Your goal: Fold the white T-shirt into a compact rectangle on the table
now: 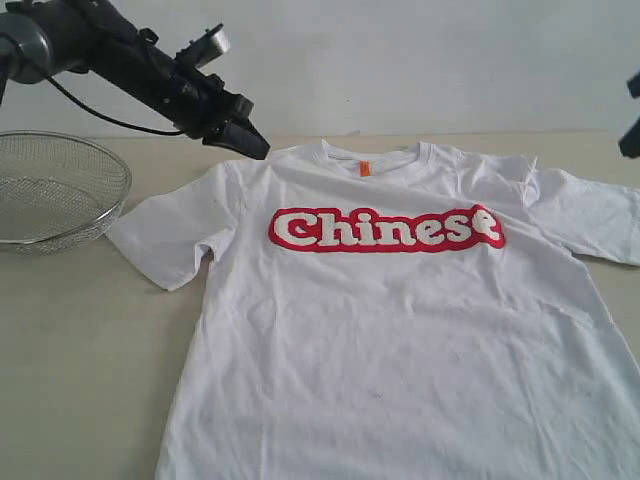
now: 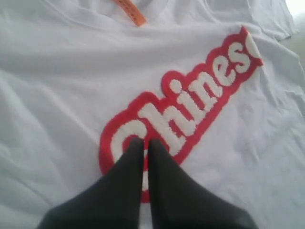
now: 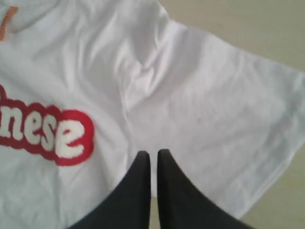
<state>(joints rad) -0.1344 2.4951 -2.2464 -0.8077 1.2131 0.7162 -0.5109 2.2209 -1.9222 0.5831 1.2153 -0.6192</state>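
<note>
The sleeve (image 1: 590,212) below my right gripper is spread out away from the shirt's body. I should go to its cuff (image 3: 275,172) next until the fingers can open above it.
The white T-shirt (image 1: 400,330) lies spread flat, face up, on the pale table (image 1: 90,340), its red lettering (image 1: 385,229) across the chest and an orange tag (image 1: 365,167) at the collar. My left gripper (image 1: 255,145) hovers above the shirt's left shoulder, shut and holding nothing. In the left wrist view the shut left gripper (image 2: 145,142) hangs over the red lettering (image 2: 190,109). The right gripper (image 3: 153,153) is shut and empty above the shirt's right sleeve (image 3: 228,114). Only a dark bit of the right arm (image 1: 631,135) shows at the exterior view's right edge.
A round silver wire-mesh basket (image 1: 55,190) stands at the left of the table, beside the shirt's left sleeve (image 1: 165,238). The shirt's lower hem runs out of the exterior view.
</note>
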